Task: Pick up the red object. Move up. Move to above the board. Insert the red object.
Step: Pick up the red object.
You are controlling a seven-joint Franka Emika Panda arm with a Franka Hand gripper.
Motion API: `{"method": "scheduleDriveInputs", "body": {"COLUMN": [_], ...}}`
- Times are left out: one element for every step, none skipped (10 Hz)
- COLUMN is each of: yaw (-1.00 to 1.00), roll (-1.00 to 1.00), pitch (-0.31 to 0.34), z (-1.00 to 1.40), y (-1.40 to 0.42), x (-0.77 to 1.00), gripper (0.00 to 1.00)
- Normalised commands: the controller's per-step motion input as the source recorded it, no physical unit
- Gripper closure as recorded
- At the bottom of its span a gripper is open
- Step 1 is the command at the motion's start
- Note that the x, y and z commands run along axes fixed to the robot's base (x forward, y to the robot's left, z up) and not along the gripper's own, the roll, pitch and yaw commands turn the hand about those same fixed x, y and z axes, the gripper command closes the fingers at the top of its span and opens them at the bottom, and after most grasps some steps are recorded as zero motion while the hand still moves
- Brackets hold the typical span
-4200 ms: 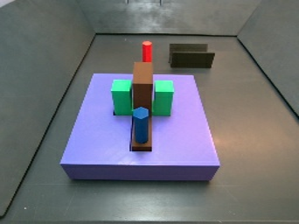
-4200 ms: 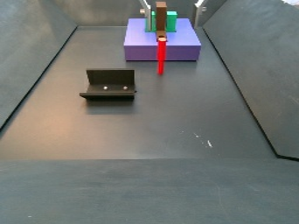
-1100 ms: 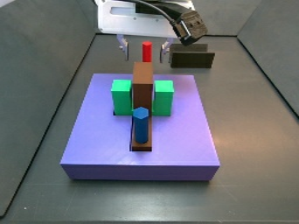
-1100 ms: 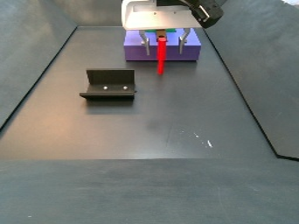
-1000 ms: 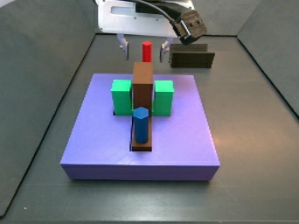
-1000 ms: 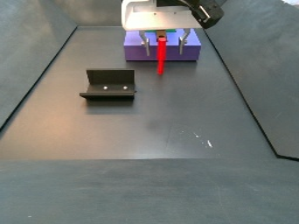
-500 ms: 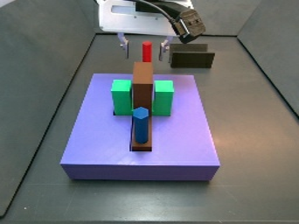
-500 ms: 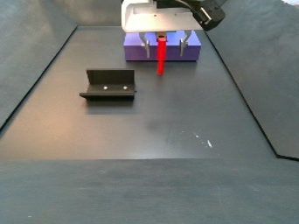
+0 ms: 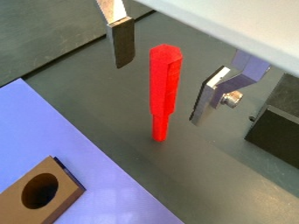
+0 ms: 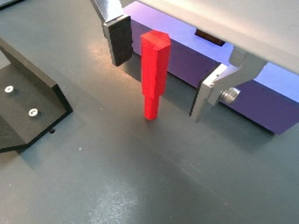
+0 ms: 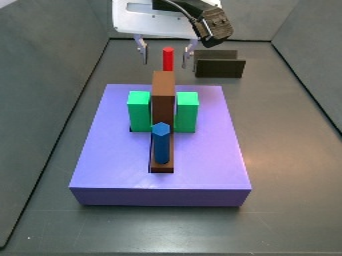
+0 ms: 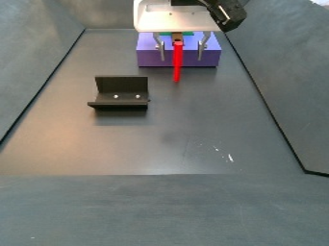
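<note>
I expect the red peg to keep its thick upper part (image 11: 168, 58) above the round hole when I insert it, because the peg narrows to a thin stem (image 9: 160, 127).
The red object (image 11: 167, 59) is a thin red peg standing upright on the dark floor just beyond the far edge of the board (image 11: 201, 150). It shows in both wrist views (image 9: 165, 87) (image 10: 153, 70) and in a side view (image 12: 176, 62). My gripper (image 11: 167, 49) (image 12: 178, 44) is open and straddles the peg's upper part. One of its fingers (image 9: 121, 44) stands on each side, and the fingers (image 10: 208, 96) do not touch the peg. The board carries a brown bar (image 11: 163, 100), two green blocks (image 11: 139, 110) and a blue peg (image 11: 160, 142).
The brown bar has an open round hole (image 9: 41, 188) at its end near the red peg. The dark fixture (image 11: 219, 66) (image 12: 121, 93) stands on the floor beside the gripper. Grey walls close in the floor on all sides.
About four seconds ago the gripper was hardly in view; now it hangs low around the red peg. Over the last second almost nothing has moved.
</note>
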Motion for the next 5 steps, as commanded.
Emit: {"method": "scheduleDriveInputs", "body": {"yaw": [-0.01,0.0,-0.01,0.0,0.0], "roll": [0.0,-0.01,0.0,0.0,0.0], "pitch": [0.0,0.0,0.0,-0.001,-0.003], "z": [0.01,0.0,0.0,0.0,0.0], "y": [0.0,0.0,-0.02,-0.13,-0.1], "x": [-0.04,-0.02,-0.03,-0.08,-0.12], "gripper": [0.0,0.0,0.0,0.0,0.0]}}
